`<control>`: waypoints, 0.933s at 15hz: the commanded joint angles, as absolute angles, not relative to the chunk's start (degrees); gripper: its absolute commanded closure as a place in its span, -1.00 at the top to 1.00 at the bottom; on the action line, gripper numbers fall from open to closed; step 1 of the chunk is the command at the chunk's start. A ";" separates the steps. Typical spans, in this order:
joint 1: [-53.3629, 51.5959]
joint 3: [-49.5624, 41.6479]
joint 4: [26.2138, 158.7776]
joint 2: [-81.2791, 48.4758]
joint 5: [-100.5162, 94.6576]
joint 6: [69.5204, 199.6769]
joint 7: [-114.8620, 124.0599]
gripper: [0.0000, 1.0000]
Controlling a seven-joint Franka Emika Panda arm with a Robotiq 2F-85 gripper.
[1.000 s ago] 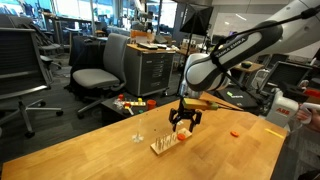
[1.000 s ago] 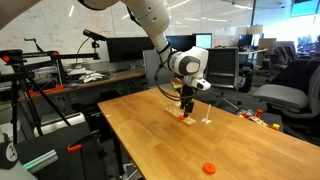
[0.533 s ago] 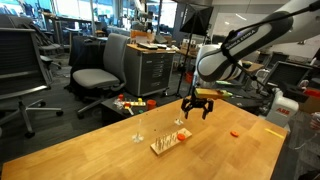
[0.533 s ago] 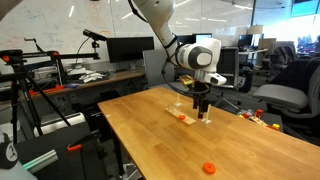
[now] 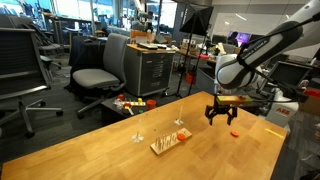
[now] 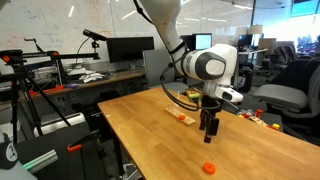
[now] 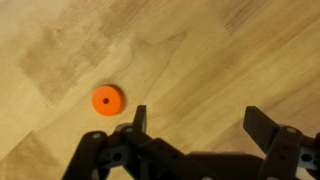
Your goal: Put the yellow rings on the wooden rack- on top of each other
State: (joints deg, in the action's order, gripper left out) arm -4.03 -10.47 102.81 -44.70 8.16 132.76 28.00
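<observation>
The loose orange ring (image 7: 108, 99) is outside my gripper's open fingers. My gripper needs to move back over the ring (image 6: 209, 168) first, and then go down to grasp it.
My gripper (image 5: 221, 117) hangs open and empty above the wooden table, well away from the wooden rack (image 5: 169, 144). It also shows in an exterior view (image 6: 209, 126). One orange ring (image 7: 107, 99) lies flat on the table, to the left of my left finger (image 7: 139, 116) in the wrist view. The same ring shows in both exterior views (image 5: 233, 131) (image 6: 209, 168), close in front of the gripper in the second. The rack (image 6: 183, 118) carries a small orange spot that looks like the other ring (image 6: 181, 116); I cannot make out how it sits on the pegs.
A thin pale upright stand (image 5: 137, 131) rises from the table beside the rack. The table's edge (image 6: 150, 160) runs well away from the loose ring. Office chairs (image 5: 100, 70) and desks stand beyond the table. A person's hand (image 5: 306, 112) shows at the frame's edge.
My gripper has lifted off the rack and travelled across the table to a spot near the loose ring. It is empty now.
</observation>
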 commanded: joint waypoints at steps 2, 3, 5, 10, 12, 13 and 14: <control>-2.66 -11.64 108.67 -42.88 7.24 135.26 29.01 1.00; -2.40 -12.02 109.49 -42.84 7.17 135.77 29.07 1.00; -1.93 -12.80 110.88 -42.60 7.13 136.47 29.21 1.00; -0.72 -14.57 112.63 -43.15 7.40 138.21 29.39 1.00; -0.17 -14.47 112.57 -43.74 7.94 139.60 29.63 1.00; 0.25 -14.05 112.53 -43.90 8.46 140.20 29.59 1.00; 0.49 -13.65 112.62 -43.92 8.95 141.07 29.58 1.00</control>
State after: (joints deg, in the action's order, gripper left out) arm 0.04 -14.28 111.33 -44.78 8.16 138.59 28.53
